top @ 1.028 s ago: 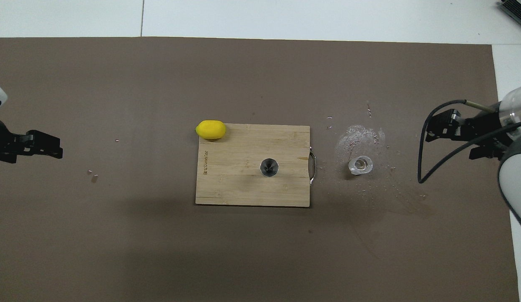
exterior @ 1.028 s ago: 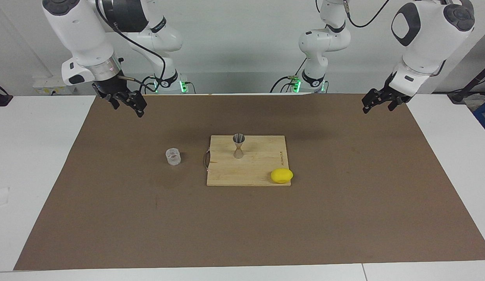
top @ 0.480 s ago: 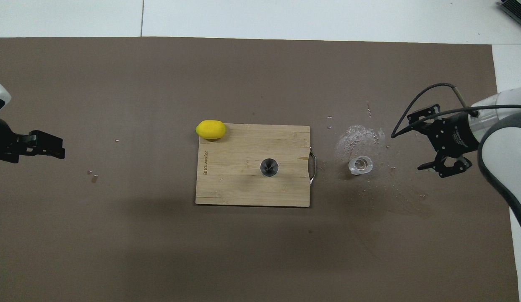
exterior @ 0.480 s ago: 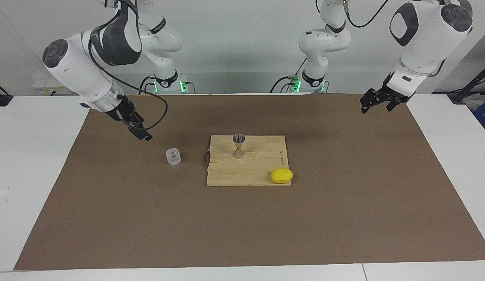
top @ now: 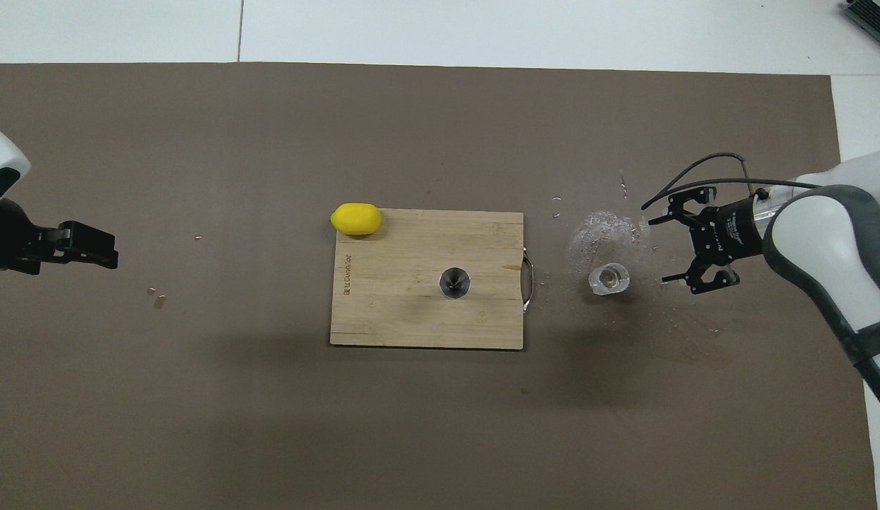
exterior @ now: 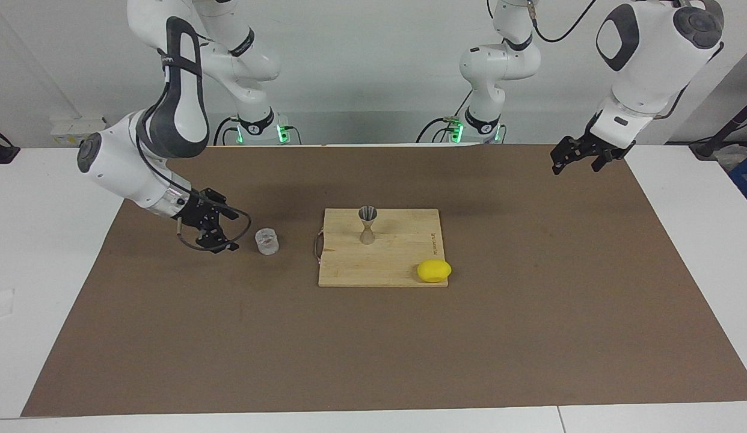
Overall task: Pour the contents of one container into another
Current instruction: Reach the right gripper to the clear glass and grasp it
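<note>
The clear glass cup (top: 609,278) will drip a little onto the board when I pour, because the measuring cup's opening (top: 455,282) is narrower than the glass cup.
The short clear glass cup (exterior: 267,242) (top: 608,278) stands upright on the brown mat, beside the wooden board's handle. On the board stands the grey hourglass-shaped metal measuring cup (exterior: 367,224) (top: 455,282), upright with its mouth up. My right gripper (exterior: 233,230) (top: 660,249) hangs low over the mat beside the glass, toward the right arm's end. It is open, holds nothing and is a small gap away from the glass. My left gripper (exterior: 577,166) (top: 103,245) waits open and empty, raised over the mat near the middle of its side edge at the left arm's end.
A wooden cutting board (exterior: 403,243) (top: 404,319) with a metal handle lies mid-table. A yellow lemon (exterior: 434,270) (top: 356,218) rests at the board's corner farthest from the robots. Wet splashes (top: 610,230) and droplets mark the mat around the glass.
The right arm swung down from high over the mat's side edge at its own end to just beside the glass, its jaws now turned toward it. The left arm barely moved.
</note>
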`<action>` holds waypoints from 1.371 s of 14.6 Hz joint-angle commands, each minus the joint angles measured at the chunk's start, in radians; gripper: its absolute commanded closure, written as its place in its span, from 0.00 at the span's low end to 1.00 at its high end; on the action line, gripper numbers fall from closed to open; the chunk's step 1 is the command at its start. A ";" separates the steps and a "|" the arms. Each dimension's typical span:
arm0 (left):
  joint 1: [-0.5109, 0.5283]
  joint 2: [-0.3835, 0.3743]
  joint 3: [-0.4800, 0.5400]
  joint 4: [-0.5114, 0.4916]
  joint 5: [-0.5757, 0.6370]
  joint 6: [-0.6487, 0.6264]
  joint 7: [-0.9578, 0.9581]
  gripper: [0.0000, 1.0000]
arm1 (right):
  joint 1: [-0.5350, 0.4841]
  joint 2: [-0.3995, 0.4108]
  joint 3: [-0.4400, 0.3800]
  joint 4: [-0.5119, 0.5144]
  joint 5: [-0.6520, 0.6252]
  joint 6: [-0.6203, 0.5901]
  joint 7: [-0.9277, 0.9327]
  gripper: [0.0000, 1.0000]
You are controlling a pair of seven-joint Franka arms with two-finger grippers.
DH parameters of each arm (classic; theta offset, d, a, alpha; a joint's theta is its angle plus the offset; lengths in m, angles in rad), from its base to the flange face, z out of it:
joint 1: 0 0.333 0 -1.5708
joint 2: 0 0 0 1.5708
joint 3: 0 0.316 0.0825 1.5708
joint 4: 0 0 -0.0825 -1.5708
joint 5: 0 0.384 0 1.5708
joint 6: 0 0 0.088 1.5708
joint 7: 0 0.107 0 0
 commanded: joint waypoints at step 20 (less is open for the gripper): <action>-0.018 -0.010 0.026 0.008 0.003 -0.020 -0.001 0.00 | 0.058 0.058 0.009 -0.180 0.280 0.204 -0.096 1.00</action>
